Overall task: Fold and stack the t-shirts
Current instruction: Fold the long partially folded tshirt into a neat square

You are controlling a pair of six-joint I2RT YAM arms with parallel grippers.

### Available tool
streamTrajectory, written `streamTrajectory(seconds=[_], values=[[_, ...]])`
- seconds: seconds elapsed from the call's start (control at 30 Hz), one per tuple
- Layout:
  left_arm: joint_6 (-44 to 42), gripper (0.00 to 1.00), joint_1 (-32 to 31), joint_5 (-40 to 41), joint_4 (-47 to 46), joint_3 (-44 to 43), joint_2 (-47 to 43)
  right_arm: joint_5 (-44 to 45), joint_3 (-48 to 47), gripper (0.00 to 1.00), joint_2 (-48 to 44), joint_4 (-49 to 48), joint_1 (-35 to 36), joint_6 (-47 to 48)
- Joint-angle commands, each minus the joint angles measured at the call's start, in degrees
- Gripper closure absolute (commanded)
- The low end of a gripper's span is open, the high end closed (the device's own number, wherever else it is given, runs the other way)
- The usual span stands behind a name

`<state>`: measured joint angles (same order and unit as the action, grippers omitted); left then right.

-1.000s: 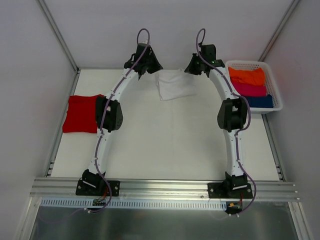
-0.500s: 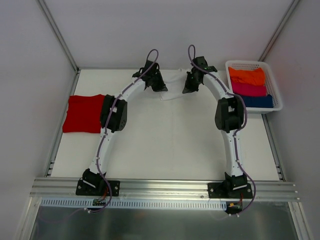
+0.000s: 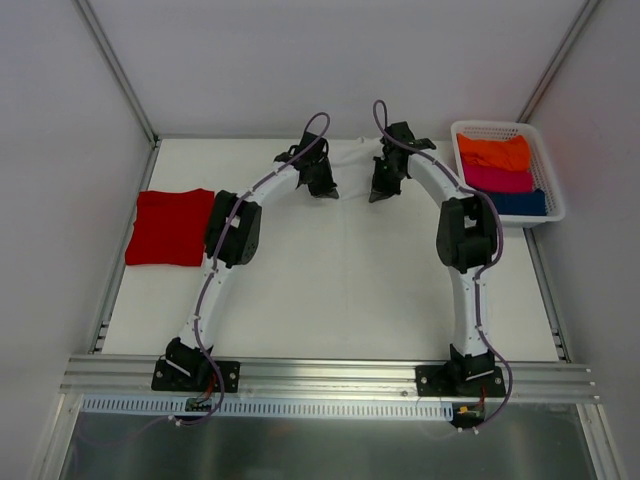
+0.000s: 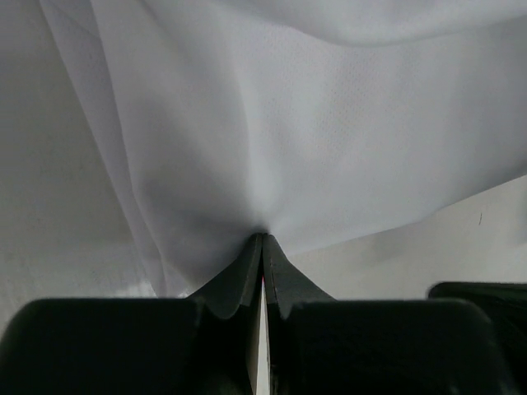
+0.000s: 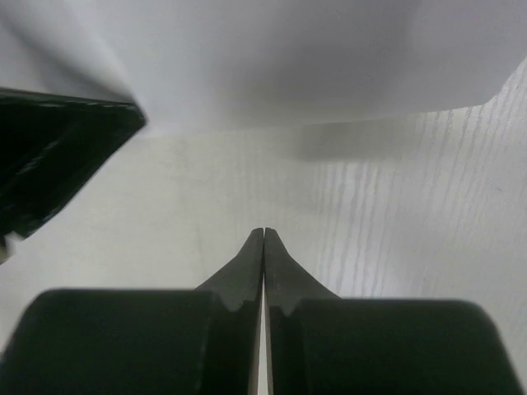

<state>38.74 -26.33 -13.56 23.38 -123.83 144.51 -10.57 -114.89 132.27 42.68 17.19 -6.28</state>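
My right gripper is closed in front of the white t-shirt's edge. It should lift out of the way before my left gripper pulls the t-shirt toward the table's middle [image 3: 335, 248].
The white t-shirt [image 4: 313, 123] fills the left wrist view, and my left gripper [image 4: 263, 237] is shut on a pinch of its thin cloth. From above, that left gripper [image 3: 327, 190] sits at the back centre of the table; the shirt hardly shows against the white top. My right gripper [image 3: 378, 193] is close beside it, and its jaws [image 5: 263, 232] are shut with nothing in them over bare table. The white t-shirt [image 5: 288, 58] lies just ahead of the right gripper and casts a shadow. The red t-shirt [image 3: 168, 227] lies folded at the table's left edge.
A white basket [image 3: 552, 190] at the back right holds folded orange [image 3: 494, 152], pink [image 3: 498, 179] and blue [image 3: 520, 203] clothes. Grey walls with metal frame bars close in the table. The left gripper's black body [image 5: 49, 156] shows at the left of the right wrist view.
Both grippers came in from the back corners toward each other and the near side. The white shirt, earlier flat between them, is still spread out between and behind them.
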Motion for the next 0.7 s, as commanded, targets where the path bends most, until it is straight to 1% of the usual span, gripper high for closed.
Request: streamTrajectory(seconds=[0.0,0.1,0.17,0.23,0.27,0.3,0.37,0.4,0.67], values=[[-2.6,1.00,-0.5,3.1,2.5,1.3,-5.6,-3.4,-1.2,1.00,-10.2,-2.4,0.3,1.6],[-2.7,1.00,-0.4,3.5,2.8,3.1,-6.4,-1.4,-2.6,1.00,-13.0,-2.7,0.3,1.2],[-2.7,1.00,-0.5,3.5,2.9,4.5,-7.1,0.8,-5.5,0.99,-12.0,-2.3,0.1,1.3],[-2.7,1.00,-0.5,3.5,3.0,5.5,-8.3,1.1,-8.7,1.00,-9.1,-1.2,-0.6,1.0],[-2.8,1.00,-0.5,3.5,3.1,6.8,-8.7,0.9,-13.2,0.99,-7.2,1.8,-0.8,0.9],[-2.7,1.00,-0.5,3.5,3.2,7.6,-9.2,0.8,-15.7,1.00,-2.7,3.5,-1.2,0.1],[-3.1,1.00,-0.7,3.5,3.3,9.9,-11.2,-0.9,-19.7,1.00,1.4,7.3,-1.8,-0.3],[-3.3,1.00,-0.8,3.7,3.3,10.8,-11.9,-1.3,-20.7,0.99,3.8,7.7,-1.9,-0.6],[-4.2,1.00,-1.5,4.1,3.4,19.6,-18.1,-2.0,-14.4,1.00,4.1,6.3,-1.9,-0.5]])
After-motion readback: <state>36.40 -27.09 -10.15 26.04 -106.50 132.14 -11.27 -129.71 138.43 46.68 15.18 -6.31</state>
